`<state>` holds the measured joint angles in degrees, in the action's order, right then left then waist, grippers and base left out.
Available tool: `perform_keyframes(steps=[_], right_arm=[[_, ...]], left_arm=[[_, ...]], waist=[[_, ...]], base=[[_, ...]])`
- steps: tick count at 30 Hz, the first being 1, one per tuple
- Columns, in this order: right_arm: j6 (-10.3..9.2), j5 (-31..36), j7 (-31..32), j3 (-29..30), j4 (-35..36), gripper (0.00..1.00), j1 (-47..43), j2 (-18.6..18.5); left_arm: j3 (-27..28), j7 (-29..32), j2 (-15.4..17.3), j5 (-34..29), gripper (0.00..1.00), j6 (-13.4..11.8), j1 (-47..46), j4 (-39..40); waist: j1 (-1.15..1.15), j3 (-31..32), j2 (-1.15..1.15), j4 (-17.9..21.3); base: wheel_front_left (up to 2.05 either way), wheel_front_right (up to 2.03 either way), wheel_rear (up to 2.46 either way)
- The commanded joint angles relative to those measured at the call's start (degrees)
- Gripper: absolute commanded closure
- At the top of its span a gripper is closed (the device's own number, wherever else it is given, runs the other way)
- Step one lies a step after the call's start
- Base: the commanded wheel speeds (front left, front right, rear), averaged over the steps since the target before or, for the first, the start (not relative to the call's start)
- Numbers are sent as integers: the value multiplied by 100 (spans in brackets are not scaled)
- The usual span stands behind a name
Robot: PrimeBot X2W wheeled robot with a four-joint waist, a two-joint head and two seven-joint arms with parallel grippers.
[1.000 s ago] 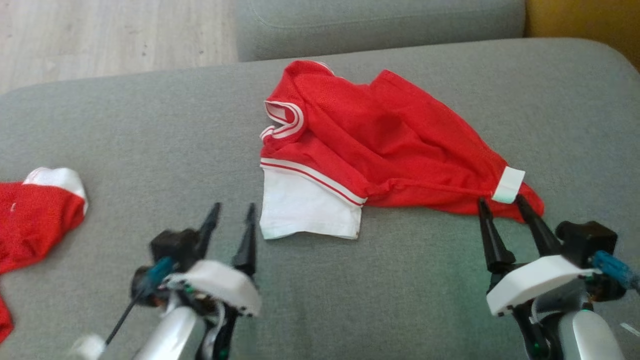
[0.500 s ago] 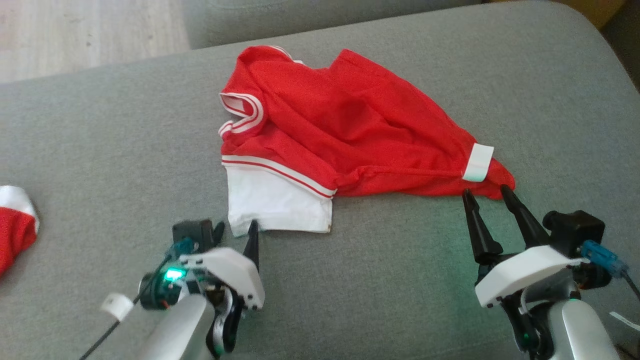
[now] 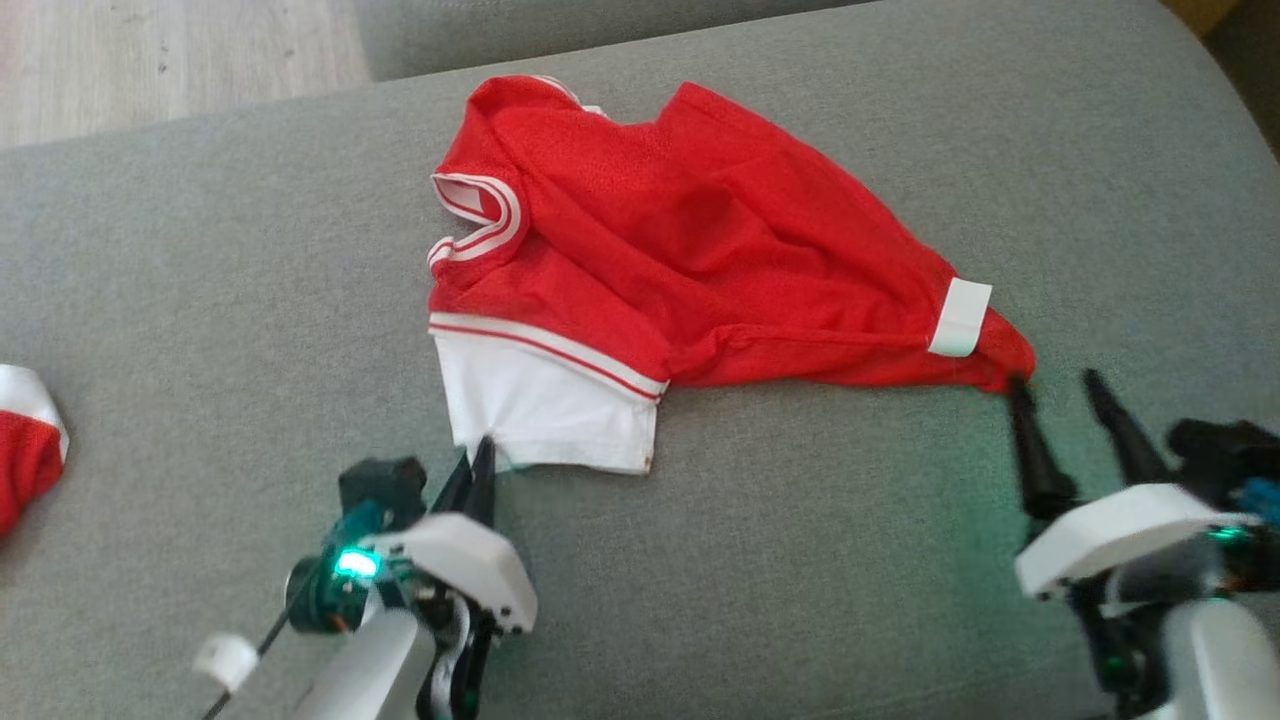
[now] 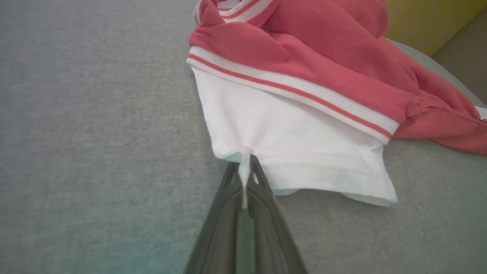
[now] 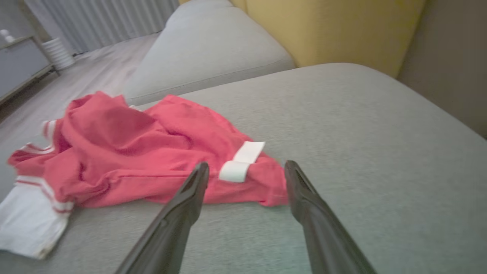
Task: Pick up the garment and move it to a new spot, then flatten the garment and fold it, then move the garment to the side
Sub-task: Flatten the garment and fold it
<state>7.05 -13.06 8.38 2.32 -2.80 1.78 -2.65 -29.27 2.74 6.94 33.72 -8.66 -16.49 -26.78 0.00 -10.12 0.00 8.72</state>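
White trim (image 3: 573, 96) sticks out a little at the far edge of the garment (image 3: 720, 234), so another white panel that is hidden underneath will come out when I lift the garment and spread it.
The garment (image 3: 700, 240) is a red mesh shirt with a white sleeve and white-striped trim, lying crumpled on the grey sofa cushion (image 3: 200, 300). My left gripper (image 3: 478, 470) is shut on the near hem of the white sleeve. In the left wrist view a pinch of white cloth stands between the closed fingers of the left gripper (image 4: 245, 163), with the garment (image 4: 289, 125) just beyond. My right gripper (image 3: 1058, 385) is open at the garment's red right corner, beside a white tag (image 3: 960, 315). In the right wrist view the right gripper (image 5: 247, 164) straddles that corner of the garment (image 5: 133, 152), low over the cushion.
Another red and white cloth (image 3: 25, 450) lies at the cushion's left edge. A second grey cushion (image 5: 209, 49) stands behind, with a yellow panel (image 5: 335, 26) to its right. Wooden floor (image 3: 150, 50) shows at the far left.
My left gripper has come right and down to the white hem and shut on it. My right gripper has shifted slightly right along the red corner, still open. The head camera has also moved.
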Motion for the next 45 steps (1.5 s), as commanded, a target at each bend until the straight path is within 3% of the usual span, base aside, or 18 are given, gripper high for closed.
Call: perform_keyframes(steps=[1, 5, 16, 22, 27, 31, 32, 38, 45], right_arm=[[44, 14, 72, 29, 165, 0, 167, -23], [44, 186, 456, 490, -13, 0, 231, -23], [44, 248, 1288, 777, -1138, 0, 1333, -23], [44, 312, 1770, 693, -1677, 0, 1645, -23], [44, 257, 1551, 468, -1658, 0, 1677, -34], [44, 316, 1288, 323, -1667, 88, 1744, -129], [44, 340, 1190, 305, -1636, 100, 1758, -152], [44, 374, 787, 177, -1347, 100, 1779, -249], [44, 44, 846, 26, -476, 100, 1740, -370]], left_arm=[[235, -85, 157, -28, 100, -40, 27, 265], [278, -131, 346, 5, 100, -119, 475, 786], [337, 84, 618, 60, 100, -249, 711, 1448], [298, 147, 617, 63, 100, -269, 658, 1599], [303, 140, 644, 84, 100, -273, 670, 1665], [301, 152, 667, 103, 100, -280, 692, 1700], [302, 147, 665, 110, 100, -282, 697, 1708], [419, -149, 618, 208, 100, -222, 723, 1868], [965, -481, 540, 945, 100, 203, 665, 2749]], waist=[[0, -20, 0, -27], [0, -120, 0, -111], [0, -349, 0, -245], [0, -372, 0, -322], [0, -377, 0, -319], [0, -367, 0, -313], [0, -354, 0, -313], [0, -165, 0, -338], [0, 114, 0, -421]], base=[[0, 0, 0], [0, 0, 0], [0, 0, 0], [0, 0, 0], [0, 0, 0], [0, 0, 0], [0, 0, 0], [0, 0, 0], [0, 0, 0]])
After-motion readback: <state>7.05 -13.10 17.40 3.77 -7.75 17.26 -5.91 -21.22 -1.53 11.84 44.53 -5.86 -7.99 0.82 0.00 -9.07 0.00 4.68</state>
